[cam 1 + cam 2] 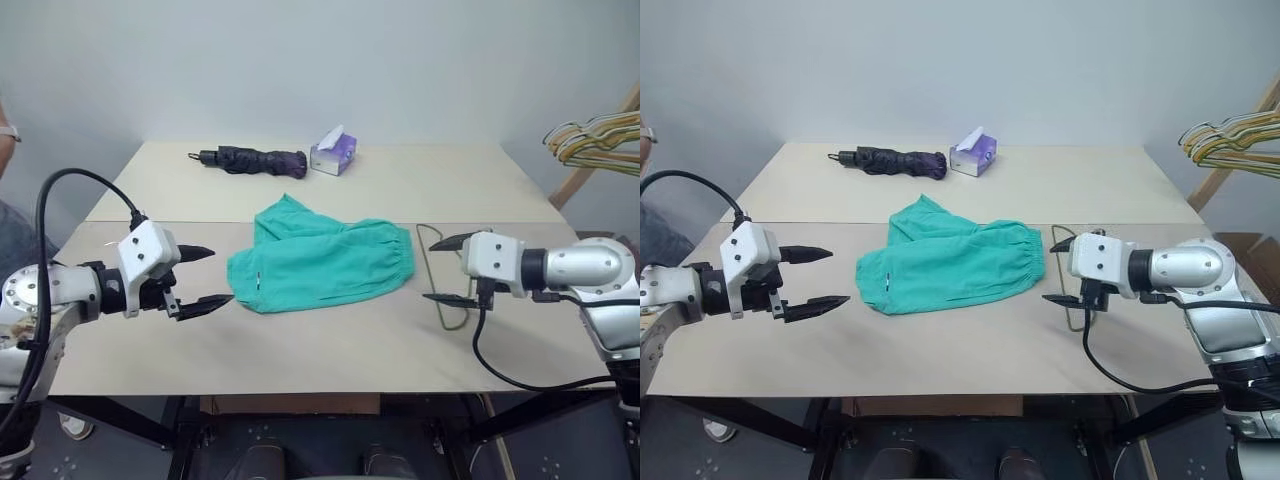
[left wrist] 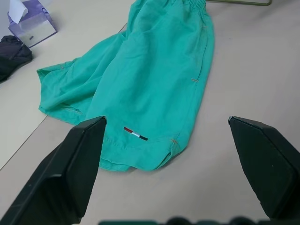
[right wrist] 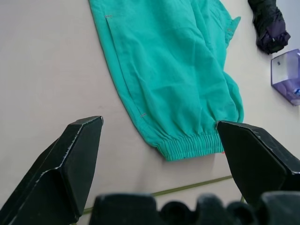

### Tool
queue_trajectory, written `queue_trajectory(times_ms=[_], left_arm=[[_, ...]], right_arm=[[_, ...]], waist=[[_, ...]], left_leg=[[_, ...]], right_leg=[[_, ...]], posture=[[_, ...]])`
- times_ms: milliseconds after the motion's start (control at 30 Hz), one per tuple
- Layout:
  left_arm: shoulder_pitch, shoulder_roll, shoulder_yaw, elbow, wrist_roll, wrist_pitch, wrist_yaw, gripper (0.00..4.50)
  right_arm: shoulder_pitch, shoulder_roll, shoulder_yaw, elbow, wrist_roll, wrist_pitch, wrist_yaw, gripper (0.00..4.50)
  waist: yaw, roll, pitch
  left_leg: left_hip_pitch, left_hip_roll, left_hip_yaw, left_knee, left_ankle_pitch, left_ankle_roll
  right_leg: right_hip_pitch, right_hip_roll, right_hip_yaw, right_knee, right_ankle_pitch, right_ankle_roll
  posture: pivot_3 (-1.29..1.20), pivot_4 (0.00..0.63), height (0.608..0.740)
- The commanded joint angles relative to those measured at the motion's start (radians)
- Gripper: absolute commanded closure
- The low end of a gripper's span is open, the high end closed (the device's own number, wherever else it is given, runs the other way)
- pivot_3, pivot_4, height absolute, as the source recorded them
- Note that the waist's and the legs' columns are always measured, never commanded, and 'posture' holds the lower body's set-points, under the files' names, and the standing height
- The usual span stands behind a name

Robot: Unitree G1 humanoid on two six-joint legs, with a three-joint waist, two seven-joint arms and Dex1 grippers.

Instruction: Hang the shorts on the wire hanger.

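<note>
I see the far leg (image 1: 283, 218) sticking out from under the near leg, so I expect the shorts (image 1: 325, 265) to open out into a wider spread when I pull their hem.
The teal-green shorts (image 1: 320, 262) lie flat in the middle of the table, with the gathered waistband toward the right. The thin olive-grey wire hanger (image 3: 187, 188) lies on the table just beyond the waistband, partly hidden behind my right gripper. My left gripper (image 1: 220, 275) hovers open just left of the shorts' leg end and points at it, holding nothing. On the right, my right gripper (image 1: 430, 270) hovers open over the hanger, facing the waistband, and is also empty. The left wrist view shows a small striped tag (image 2: 135, 133) near the hem.
A folded dark umbrella (image 1: 250, 159) and a purple tissue box (image 1: 333, 153) lie at the back of the table (image 1: 300, 350). A bunch of yellow, green and pale hangers (image 1: 595, 138) hangs off to the far right. A person's arm (image 1: 8, 132) shows at the left edge.
</note>
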Motion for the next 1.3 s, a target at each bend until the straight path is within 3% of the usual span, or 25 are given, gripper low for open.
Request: queue_trajectory(times_ms=[33,133,333,900,1067,1300], left_arm=[[-0.003,0.007,0.000,-0.020,-0.010,-0.003,-0.013,0.00],[-0.028,-0.037,0.005,-0.021,-0.005,0.011,0.058,0.00],[-0.033,-0.037,0.011,-0.025,-0.009,0.018,0.064,0.00],[-0.007,0.052,-0.085,0.086,0.062,-0.085,-0.127,0.00],[-0.053,0.027,-0.153,0.213,0.095,-0.140,-0.183,0.00],[-0.227,-0.070,-0.287,0.477,0.172,-0.256,-0.278,0.00]], right_arm=[[-0.028,0.000,-0.020,-0.006,-0.004,-0.024,-0.011,0.02],[-0.029,0.005,-0.020,-0.008,-0.006,-0.023,-0.019,0.02],[-0.035,0.012,-0.017,-0.004,-0.018,-0.022,-0.022,0.02],[-0.006,0.003,-0.032,-0.086,-0.022,0.132,-0.058,0.02],[0.042,0.010,-0.035,-0.130,-0.028,0.152,-0.093,0.02],[0.060,0.037,-0.037,-0.180,-0.017,0.204,-0.145,0.02]], waist=[[0.000,0.000,0.000],[0.001,0.000,0.000],[0.002,0.000,0.000],[-0.002,0.000,0.000],[-0.001,0.000,0.000],[-0.003,0.000,0.000]], left_leg=[[0.000,0.000,0.000,0.000,0.000,0.000],[0.000,0.000,0.000,0.000,0.000,0.000],[0.001,0.000,0.000,0.000,0.000,0.000],[0.000,0.000,0.000,0.000,0.000,0.000],[0.000,0.000,0.000,0.000,0.000,0.000],[-0.001,0.000,0.000,0.000,0.000,0.000]], right_leg=[[0.000,0.000,0.000,0.000,0.000,0.000],[0.000,0.000,0.000,0.000,0.000,0.000],[0.001,0.000,0.000,0.000,0.000,0.000],[0.000,0.000,0.000,0.000,0.000,0.000],[0.000,0.000,0.000,0.000,0.000,0.000],[-0.001,0.000,0.000,0.000,0.000,0.000]], posture=[[0.19,0.000,0.740],[0.20,0.000,0.740],[0.20,0.000,0.740],[0.15,0.000,0.740],[0.13,0.000,0.740],[0.11,0.000,0.740]])
